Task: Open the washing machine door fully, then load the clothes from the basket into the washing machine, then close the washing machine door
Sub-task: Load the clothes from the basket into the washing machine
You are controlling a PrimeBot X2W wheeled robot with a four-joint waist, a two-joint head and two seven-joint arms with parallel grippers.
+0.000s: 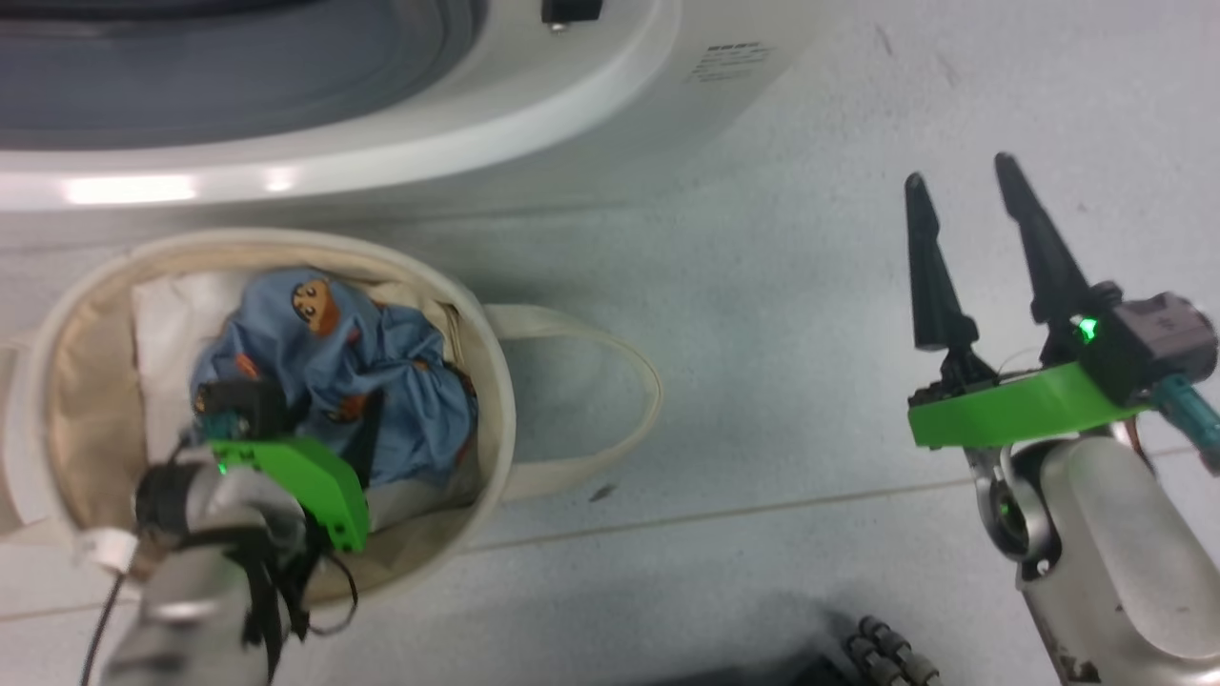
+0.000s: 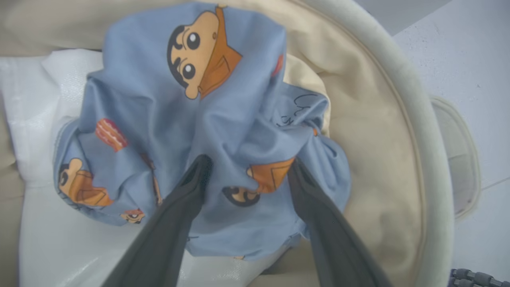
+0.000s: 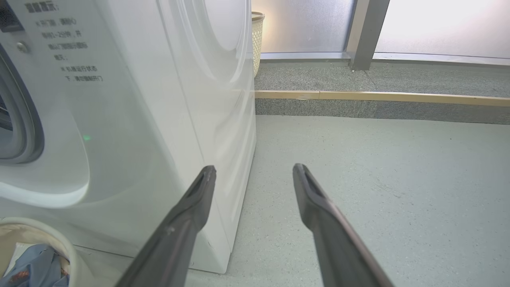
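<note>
I expect the whole heap to come out together when I lift the light blue clothes (image 1: pixel 349 356). It should leave behind the white cloth (image 1: pixel 170 354), because the cloth's flat edge lies clear underneath.
The cream basket (image 1: pixel 502 400) stands on the floor in front of the white washing machine (image 1: pixel 477 124), whose grey opening (image 1: pixel 238 67) faces me. The washing machine door is out of view. Light blue clothes (image 1: pixel 391 381) with cartoon faces lie bunched in the basket. My left gripper (image 1: pixel 319 419) reaches down into it. In the left wrist view the left gripper (image 2: pixel 249 163) is open, its fingertips (image 2: pixel 199 171) pressed into the clothes (image 2: pixel 223 119) with a fold between them. My right gripper (image 1: pixel 961 173) hangs open and empty over bare floor, right of the basket.
A plain white cloth (image 2: pixel 32 119) lies under the blue fabric. The basket's strap handle (image 1: pixel 620 353) rests on the floor to its right. Beyond the machine's side (image 3: pixel 223 119) are a woven bin (image 3: pixel 258 40) and a raised step (image 3: pixel 378 95).
</note>
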